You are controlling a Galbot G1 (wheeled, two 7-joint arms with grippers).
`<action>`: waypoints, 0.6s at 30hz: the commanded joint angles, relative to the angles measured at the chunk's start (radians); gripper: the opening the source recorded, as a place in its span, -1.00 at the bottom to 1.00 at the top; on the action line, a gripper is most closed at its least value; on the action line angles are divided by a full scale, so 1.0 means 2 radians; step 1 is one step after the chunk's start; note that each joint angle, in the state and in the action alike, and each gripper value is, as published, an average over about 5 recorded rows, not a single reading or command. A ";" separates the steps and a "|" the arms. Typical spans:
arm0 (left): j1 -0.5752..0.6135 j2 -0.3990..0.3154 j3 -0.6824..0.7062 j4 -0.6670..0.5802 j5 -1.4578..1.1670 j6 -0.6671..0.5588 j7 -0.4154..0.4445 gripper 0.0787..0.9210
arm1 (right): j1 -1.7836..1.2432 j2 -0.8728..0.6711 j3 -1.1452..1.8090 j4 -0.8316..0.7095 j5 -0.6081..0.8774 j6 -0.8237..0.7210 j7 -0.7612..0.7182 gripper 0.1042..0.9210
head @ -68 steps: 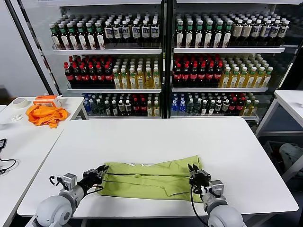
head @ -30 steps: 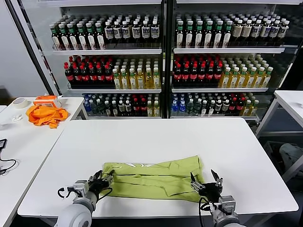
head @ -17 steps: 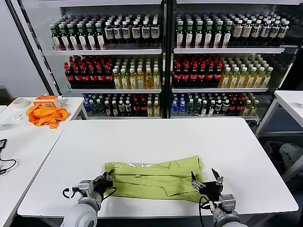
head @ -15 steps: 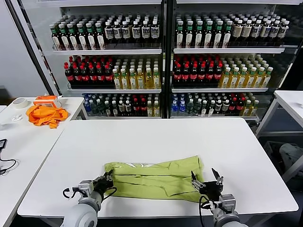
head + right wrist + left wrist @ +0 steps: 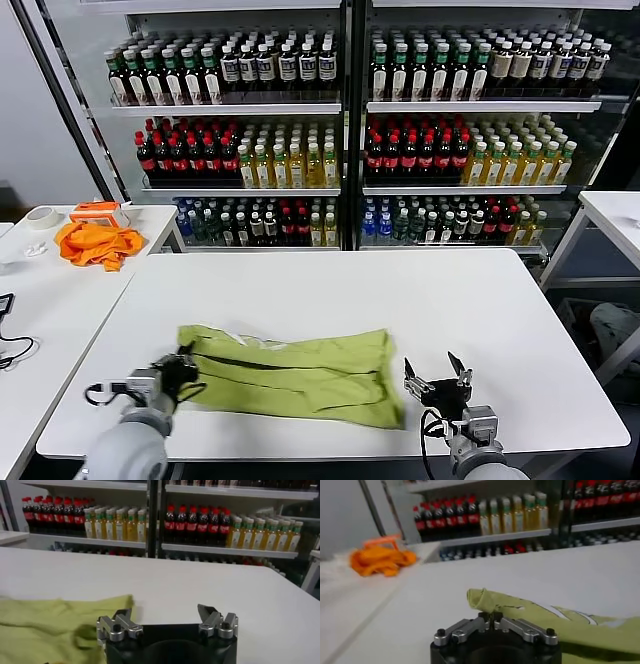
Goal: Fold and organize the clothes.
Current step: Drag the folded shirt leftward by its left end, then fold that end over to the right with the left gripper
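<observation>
The T-shirt's pinched end (image 5: 190, 340) is stretched out away from the T-shirt's long band, so next my left gripper carries that end back over the rest of the band (image 5: 300, 372) to make it shorter with a fold.
The lime yellow-green T-shirt (image 5: 300, 372) lies folded into a long band on the white table (image 5: 330, 290), near its front edge. My left gripper (image 5: 182, 362) is shut on the shirt's left end; in the left wrist view (image 5: 490, 616) the pinched cloth (image 5: 530, 615) curls up from between the fingers. My right gripper (image 5: 437, 372) is open and empty above the table, just right of the shirt's right end. In the right wrist view this gripper (image 5: 166, 616) has its fingers wide apart, with the shirt (image 5: 55, 625) off to one side.
A bright orange cloth (image 5: 97, 243) and a tape roll (image 5: 41, 216) lie on a side table at the far left. Shelves of bottles (image 5: 340, 130) stand behind the table. Another white table (image 5: 615, 215) is at the far right.
My left gripper has pulled the shirt's left end to the left, and the whole shirt has slid left with it. The right gripper let go earlier and stays open in place.
</observation>
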 commanded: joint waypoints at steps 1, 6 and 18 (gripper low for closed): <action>0.058 0.097 -0.152 -0.014 0.052 0.013 0.003 -0.96 | 0.005 0.001 -0.001 -0.001 0.000 0.000 0.000 0.76; 0.036 0.081 -0.115 -0.019 0.038 0.013 -0.001 -0.96 | 0.003 0.000 -0.003 -0.002 -0.001 0.000 0.000 0.76; -0.013 0.016 0.019 -0.087 -0.147 0.014 -0.006 -0.96 | 0.003 -0.005 0.001 0.004 -0.008 -0.009 0.008 0.76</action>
